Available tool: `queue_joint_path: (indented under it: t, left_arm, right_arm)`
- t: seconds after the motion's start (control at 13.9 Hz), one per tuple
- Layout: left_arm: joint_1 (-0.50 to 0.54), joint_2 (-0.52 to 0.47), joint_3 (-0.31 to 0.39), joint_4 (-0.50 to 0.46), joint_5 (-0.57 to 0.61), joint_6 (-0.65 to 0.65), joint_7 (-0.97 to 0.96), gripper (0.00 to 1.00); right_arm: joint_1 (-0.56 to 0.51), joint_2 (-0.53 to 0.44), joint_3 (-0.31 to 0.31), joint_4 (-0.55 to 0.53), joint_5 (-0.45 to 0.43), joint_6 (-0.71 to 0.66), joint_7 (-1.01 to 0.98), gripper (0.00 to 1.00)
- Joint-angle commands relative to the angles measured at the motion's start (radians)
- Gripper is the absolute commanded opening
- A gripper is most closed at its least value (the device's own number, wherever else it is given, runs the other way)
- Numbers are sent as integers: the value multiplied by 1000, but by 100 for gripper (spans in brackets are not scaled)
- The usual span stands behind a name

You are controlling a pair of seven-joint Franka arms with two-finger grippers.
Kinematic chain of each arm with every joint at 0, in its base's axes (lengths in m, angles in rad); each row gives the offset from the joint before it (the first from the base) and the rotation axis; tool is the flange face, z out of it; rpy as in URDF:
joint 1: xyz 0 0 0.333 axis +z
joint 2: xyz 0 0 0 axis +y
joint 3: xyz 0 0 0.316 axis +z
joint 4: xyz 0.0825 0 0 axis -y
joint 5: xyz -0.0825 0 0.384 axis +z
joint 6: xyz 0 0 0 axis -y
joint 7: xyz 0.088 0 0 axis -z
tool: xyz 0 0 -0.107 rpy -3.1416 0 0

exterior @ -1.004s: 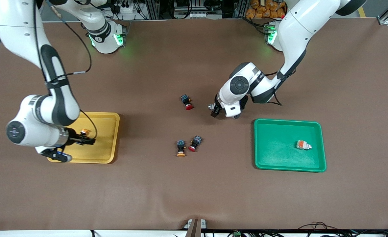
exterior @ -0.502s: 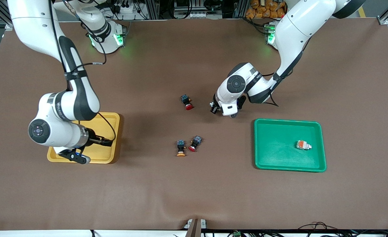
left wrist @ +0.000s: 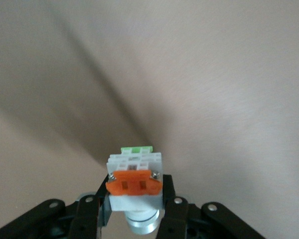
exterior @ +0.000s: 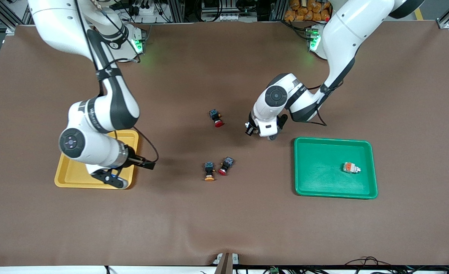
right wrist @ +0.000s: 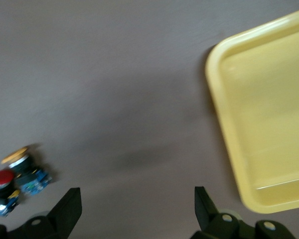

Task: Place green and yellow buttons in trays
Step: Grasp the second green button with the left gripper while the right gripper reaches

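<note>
The yellow-capped button [exterior: 209, 171] will come away alone when the robot lifts it, because mat shows [exterior: 217, 164] between it and the red-capped button.
My left gripper [exterior: 250, 129] is shut on a whitish-grey button with an orange block [left wrist: 134, 181], low over the mat between the lone red button and the green tray [exterior: 323, 186]. In that tray lies another whitish-grey button [exterior: 351, 167]. A yellow-capped button [exterior: 209, 172] lies mid-table and shows again as the yellow-capped button [right wrist: 21, 162] in the right wrist view. My right gripper [exterior: 148, 165] is open and holds nothing, over the mat just past the yellow tray [exterior: 68, 175]; its jaws [right wrist: 137, 209] stand wide. The right arm hides much of the yellow tray [right wrist: 269, 124].
A red-capped button [exterior: 224, 166] lies against the yellow-capped one, and a second red button [exterior: 216, 118] lies farther from the front camera, toward the left gripper. Brown mat covers the whole table.
My left gripper closed on the whitish-grey button. The right arm swung off the yellow tray toward the table's middle, its gripper staying open, and still hides part of the tray's inside.
</note>
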Motion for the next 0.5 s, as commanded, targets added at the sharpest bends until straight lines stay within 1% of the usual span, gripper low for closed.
queue_joint_path:
  t: [0.0,0.14,0.29,0.43]
  left_arm:
    - [-1,-61,2,117,19,-201,78,0]
    - [29,-59,2,191,19,-283,165,0]
    - [58,-62,1,219,19,-308,279,0]
    - [83,-56,2,247,19,-313,371,0]
  right_arm:
    - [67,19,-7,18,22,71,15,100]
    - [118,59,-9,17,18,142,41,100]
    - [175,106,-9,18,17,240,42,100]
    - [210,131,-9,18,10,288,42,100]
